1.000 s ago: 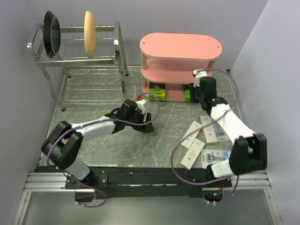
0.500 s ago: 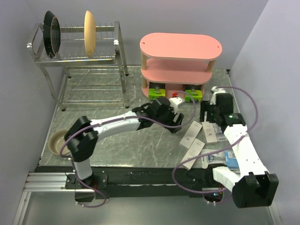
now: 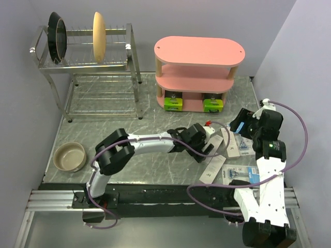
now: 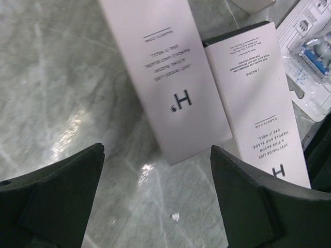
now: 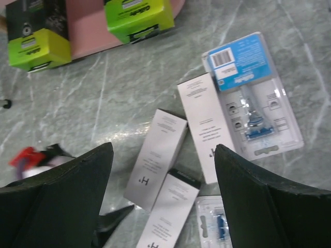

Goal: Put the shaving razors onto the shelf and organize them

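Observation:
One white box is tight against another white box's long side, so my left gripper should push the first box clear before gripping its H-marked end.
The pink shelf stands at the back, with two black-and-lime boxes on its bottom tier, also in the right wrist view. Three slim white boxes and two blister packs lie on the table at the right. My left gripper is open, low over the table at the end of a white box, with another beside it. My right gripper is open and empty, high above the boxes.
A metal dish rack with dark plates and a tan plate stands back left. A tan bowl sits on the table front left. The left arm stretches across the middle of the table.
My left arm swung right across the table to the white boxes. My right gripper pulled back from the shelf's bottom tier to the right, leaving the second lime box there. The tan bowl is uncovered.

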Available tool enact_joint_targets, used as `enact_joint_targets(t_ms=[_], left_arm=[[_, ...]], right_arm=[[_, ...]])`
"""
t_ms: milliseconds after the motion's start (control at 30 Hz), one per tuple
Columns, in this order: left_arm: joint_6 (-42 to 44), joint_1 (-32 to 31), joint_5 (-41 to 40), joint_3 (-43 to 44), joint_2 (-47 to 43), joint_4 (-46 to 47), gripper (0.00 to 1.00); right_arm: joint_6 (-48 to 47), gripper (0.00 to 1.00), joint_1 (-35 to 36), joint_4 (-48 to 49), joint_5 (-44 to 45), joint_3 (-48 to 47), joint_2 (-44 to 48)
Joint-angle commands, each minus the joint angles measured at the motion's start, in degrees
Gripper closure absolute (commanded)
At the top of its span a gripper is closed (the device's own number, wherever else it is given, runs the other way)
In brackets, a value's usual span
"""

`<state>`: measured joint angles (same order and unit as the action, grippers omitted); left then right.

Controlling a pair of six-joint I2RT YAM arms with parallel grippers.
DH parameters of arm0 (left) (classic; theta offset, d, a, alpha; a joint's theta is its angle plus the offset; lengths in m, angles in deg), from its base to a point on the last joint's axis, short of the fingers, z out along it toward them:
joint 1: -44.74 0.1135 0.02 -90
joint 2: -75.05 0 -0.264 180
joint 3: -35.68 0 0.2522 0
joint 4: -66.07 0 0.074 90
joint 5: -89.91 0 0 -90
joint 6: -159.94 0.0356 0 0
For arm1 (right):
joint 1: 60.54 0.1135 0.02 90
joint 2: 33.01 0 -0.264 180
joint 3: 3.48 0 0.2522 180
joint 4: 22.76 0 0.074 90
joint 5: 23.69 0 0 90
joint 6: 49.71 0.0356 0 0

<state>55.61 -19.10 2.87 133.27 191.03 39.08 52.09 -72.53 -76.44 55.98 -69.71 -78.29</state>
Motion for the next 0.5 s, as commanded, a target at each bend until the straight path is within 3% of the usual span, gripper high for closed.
enact_joint_targets(t_ms=[0,167,300,467], left_arm=[[1.31,-1.82,-2.79,4.23,2.31,0.67,0.1],[-3.33,-2.53,-5.15,7.04,3.63,-2.58,0.09],[-8.17,-1.3,-5.51,4.07,4.25,-3.12,0.11],[-3.88,1.43,-9.81,-1.56,3.37,-1.35,0.18]], right_arm=[[2.88,0.14,-0.14,-0.51,-3.73,0.88,0.45],[3.24,0.15,-1.1,-2.53,-5.31,0.53,1.15],[3.5,0.15,-4.0,-2.79,-6.37,1.4,2.82],[4.46,0.15,-6.82,-4.81,-7.6,3.69,4.93]])
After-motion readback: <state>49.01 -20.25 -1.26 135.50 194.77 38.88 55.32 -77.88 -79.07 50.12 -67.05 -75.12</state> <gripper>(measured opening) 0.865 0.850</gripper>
